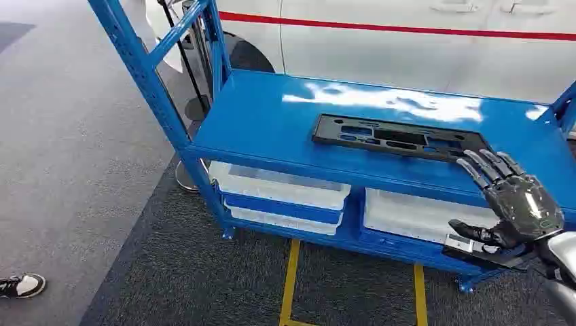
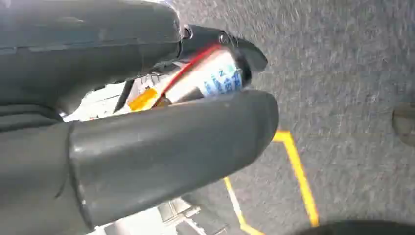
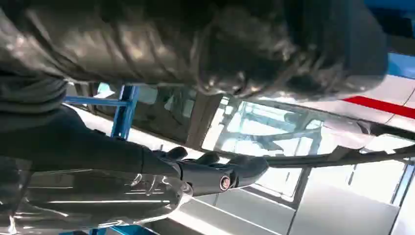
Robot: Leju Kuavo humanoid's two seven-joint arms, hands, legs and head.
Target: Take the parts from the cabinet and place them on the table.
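Note:
The long black part (image 1: 404, 138) has a deep straight edge (image 1: 380, 149) along its length, so it will stay straight, with its loose end sticking out, when the robot carries it in one hand.
A long flat black part (image 1: 401, 138) with several cut-outs lies on the top shelf of the blue cabinet (image 1: 272, 115). My right hand (image 1: 517, 200) is at the cabinet's front right. Its fingers are stretched out and spread over the part's right end, and its thumb hangs apart below the shelf edge. It holds nothing, and I cannot tell if the fingertips touch the part. In the right wrist view a dark finger (image 3: 215, 177) of that hand points out, blurred. My left hand (image 2: 147, 142) hangs over the grey floor with its thumb and fingers apart and a white object with blue print between them.
Three white bins (image 1: 278, 185) (image 1: 421, 216) sit on the lower shelf, two of them stacked at the left. A white car with a red stripe (image 1: 407, 41) stands close behind the cabinet. Blue uprights (image 1: 139, 68) rise at its left end. Yellow floor lines (image 1: 291, 285) run in front, and a person's shoe (image 1: 22, 285) is at the far left.

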